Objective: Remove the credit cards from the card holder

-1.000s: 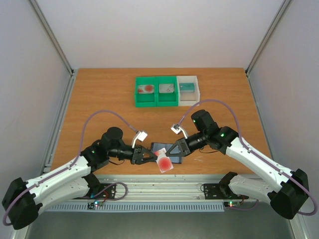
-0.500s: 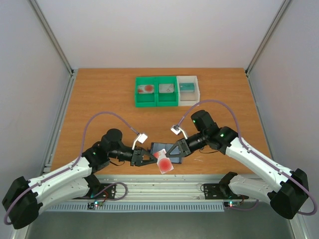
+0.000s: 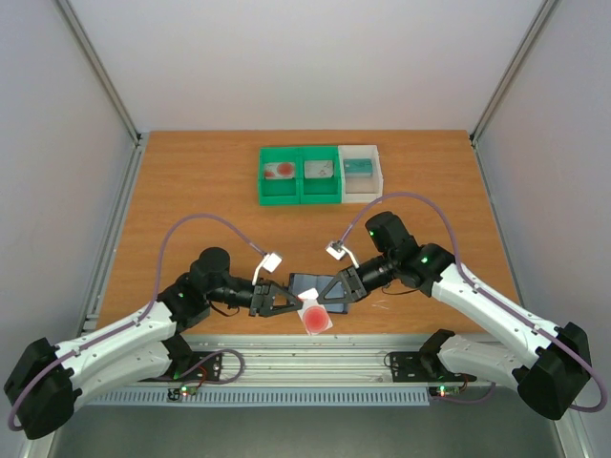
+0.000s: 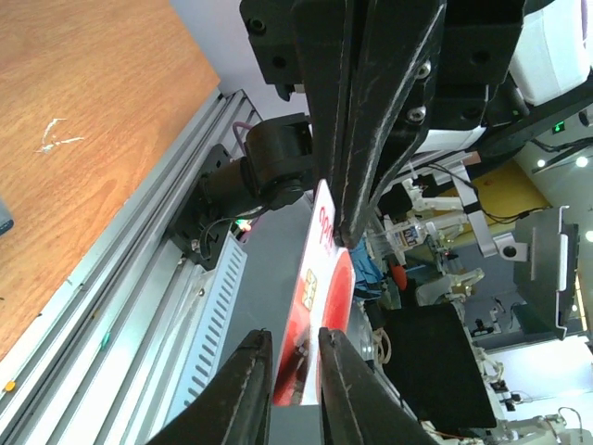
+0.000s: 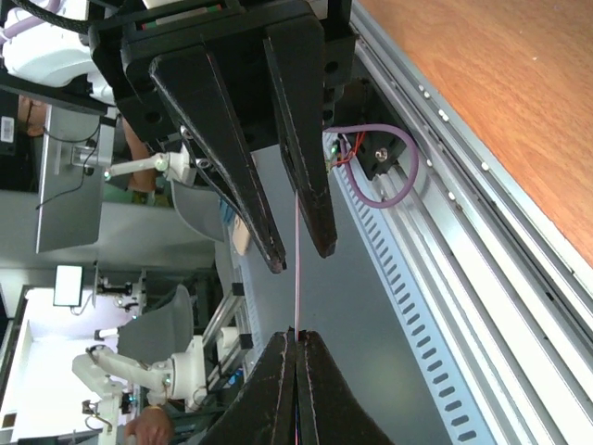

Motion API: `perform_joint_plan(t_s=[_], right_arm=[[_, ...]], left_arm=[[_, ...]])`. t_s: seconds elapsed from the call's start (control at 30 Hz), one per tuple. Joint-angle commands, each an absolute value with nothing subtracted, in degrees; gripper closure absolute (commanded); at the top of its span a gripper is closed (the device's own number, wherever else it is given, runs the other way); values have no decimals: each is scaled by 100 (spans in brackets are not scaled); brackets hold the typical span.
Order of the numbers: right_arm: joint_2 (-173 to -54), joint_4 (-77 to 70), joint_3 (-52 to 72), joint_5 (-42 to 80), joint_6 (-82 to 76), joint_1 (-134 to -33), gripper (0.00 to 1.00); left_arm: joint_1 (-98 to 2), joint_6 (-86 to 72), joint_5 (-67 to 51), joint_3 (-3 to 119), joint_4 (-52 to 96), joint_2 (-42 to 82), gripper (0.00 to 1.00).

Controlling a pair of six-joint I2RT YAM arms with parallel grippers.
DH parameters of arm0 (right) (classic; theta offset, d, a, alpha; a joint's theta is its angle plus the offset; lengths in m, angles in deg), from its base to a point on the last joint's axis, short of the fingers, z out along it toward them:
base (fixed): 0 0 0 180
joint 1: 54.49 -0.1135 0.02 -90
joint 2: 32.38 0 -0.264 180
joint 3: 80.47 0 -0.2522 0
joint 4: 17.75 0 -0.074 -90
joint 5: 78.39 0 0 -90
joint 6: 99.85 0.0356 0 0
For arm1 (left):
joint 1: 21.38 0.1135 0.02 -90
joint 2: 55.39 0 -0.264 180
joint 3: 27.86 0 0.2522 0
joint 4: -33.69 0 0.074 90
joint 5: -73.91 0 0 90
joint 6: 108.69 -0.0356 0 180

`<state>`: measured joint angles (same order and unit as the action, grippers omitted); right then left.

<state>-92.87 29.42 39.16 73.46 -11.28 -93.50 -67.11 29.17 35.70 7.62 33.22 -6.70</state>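
Next, my left gripper takes the card (image 3: 316, 320) and carries it to its bin. My right gripper holds the pale card, whose green bin (image 3: 279, 174) lies on my left gripper's side.
The pale card with a red blotch (image 3: 315, 319) hangs over the table's near edge, off the table. My right gripper (image 3: 322, 301) is shut on its upper edge. In the right wrist view the card (image 5: 296, 269) shows edge-on as a thin line rising from the shut right gripper (image 5: 296, 336). My left gripper (image 3: 298, 306) is open, its fingers straddling the card with a gap on each side (image 5: 301, 255). In the left wrist view the card (image 4: 326, 297) stands between the left gripper (image 4: 295, 345). The dark card holder (image 3: 307, 282) lies on the table behind both grippers, partly hidden. No teal card shows at the holder.
Two green bins (image 3: 299, 196) and a white bin (image 3: 361, 195) stand at the back centre, each holding small cards. The aluminium rail (image 3: 315, 351) runs along the table's near edge below the grippers. Both arms' cables arc over the wood table (image 3: 191, 181).
The card has shifted a little toward the near edge and now faces the top camera more squarely. The left arm has drawn back slightly to the left. The right arm has barely moved.
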Motion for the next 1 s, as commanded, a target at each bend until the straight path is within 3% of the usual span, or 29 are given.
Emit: perform_joint_plan(t_s=[0.0, 0.2, 0.33, 0.53, 0.67, 0.77, 0.97], right_arm=[[-9258, 2827, 3979, 7519, -1116, -9395, 99], [-9226, 2857, 3972, 7515, -1134, -9405, 99], [-9193, 2947, 3926, 7322, -1134, -9407, 94], [-8970, 3305, 3747, 6238, -999, -9408, 62], [-8850, 3478, 3645, 5550, -769, -9402, 48], [-8735, 3578, 3572, 4959, -597, -9403, 22], [-8565, 3609, 3562, 4344, -379, -9404, 8]], left_arm=[[-6721, 3027, 3642, 698, 3827, -740, 85], [-6719, 3060, 3594, 708, 3827, -740, 99], [-6719, 3064, 3518, 730, 3731, -727, 99], [-6710, 2980, 3101, 815, 3374, -786, 100], [-6715, 2754, 2581, 1096, 2547, -889, 100], [-6702, 2419, 1912, 1477, 1532, -986, 100], [-6688, 1941, 108, 2167, 274, -993, 99]])
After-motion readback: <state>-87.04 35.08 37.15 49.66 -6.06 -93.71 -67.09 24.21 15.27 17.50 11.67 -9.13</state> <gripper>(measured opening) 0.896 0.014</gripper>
